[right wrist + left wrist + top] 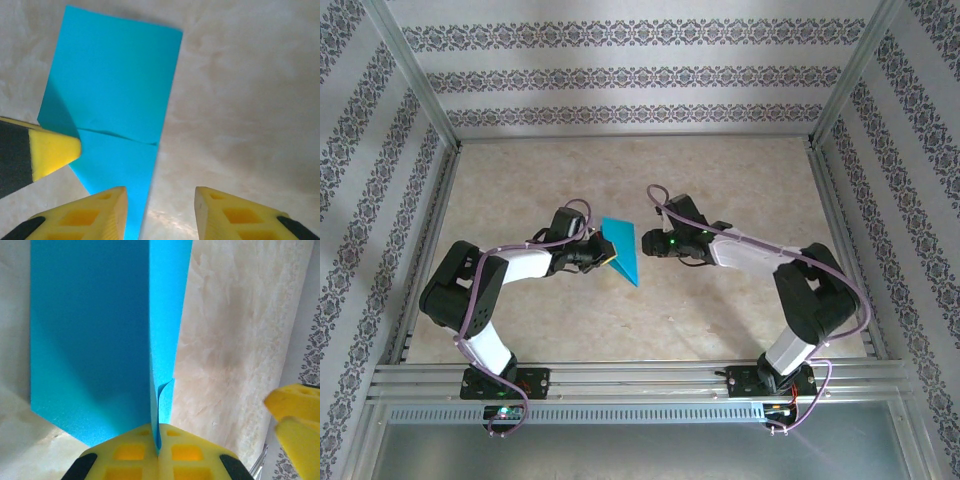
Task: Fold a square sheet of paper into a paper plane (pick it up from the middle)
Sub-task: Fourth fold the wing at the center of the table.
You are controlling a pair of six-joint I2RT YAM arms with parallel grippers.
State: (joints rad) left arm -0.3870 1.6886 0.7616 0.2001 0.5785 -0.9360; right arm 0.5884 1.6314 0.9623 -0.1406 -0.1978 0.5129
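The robot's left gripper pinches the teal sheet's side edge [156,414] and the sheet's pointed end [635,279] is free, so the right gripper should pinch that end while the left gripper stays.
The teal sheet of paper [622,250] is folded into a broad shape with a pointed front end and held up off the table, between the two arms. My left gripper [605,256] is shut on its left edge, at the middle crease; in the left wrist view the yellow jaws [160,442] pinch the folded edge, and the paper [100,340] rises away from them. My right gripper [645,243] stands just to the right of the sheet. Its jaws [160,210] are open, and the paper [120,85] has its long edge just inside the left finger. The paper is creased across its middle.
The marbled beige table [720,180] lies under both arms, ringed by an aluminium frame [620,375] and patterned walls. A left gripper fingertip [52,150] pokes into the right wrist view. The right gripper's fingers [295,415] show at the left wrist view's right edge.
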